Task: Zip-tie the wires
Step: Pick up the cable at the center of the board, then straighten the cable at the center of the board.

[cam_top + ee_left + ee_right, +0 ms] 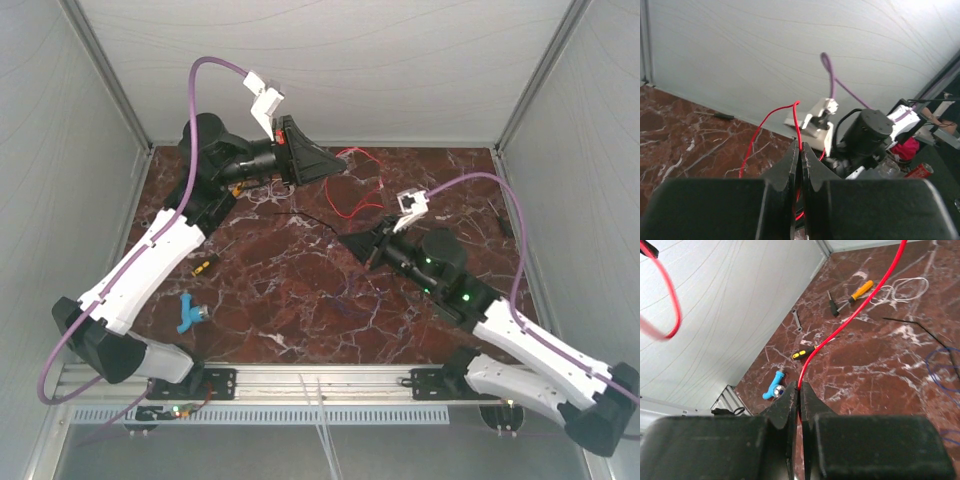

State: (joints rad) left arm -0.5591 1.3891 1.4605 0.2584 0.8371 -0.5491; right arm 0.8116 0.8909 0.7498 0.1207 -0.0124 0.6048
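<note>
My left gripper should keep bringing the red wire down toward the black strip (322, 221) and let go of it there, as the red wire stretches between both grippers above open marble.
A thin red wire (365, 157) hangs in loops above the back of the marble table (290, 300). My left gripper (800, 145) is shut on this red wire (760, 132), which rises out of its tips. My right gripper (799, 386) is also shut on the red wire (860, 300), which runs away from its tips to the upper right. In the top view the left gripper (335, 165) sits just behind the right gripper (345, 238). Thin white wire loops (907, 289) and a faint blue loop (940, 365) lie on the marble. A thin black strip (912, 326) lies beside them.
An orange-handled screwdriver (860, 290), a small wrench (797, 320), a yellow-and-black tool (203, 265) and a blue plastic piece (188, 313) lie on the left half of the table. White walls enclose the back and both sides.
</note>
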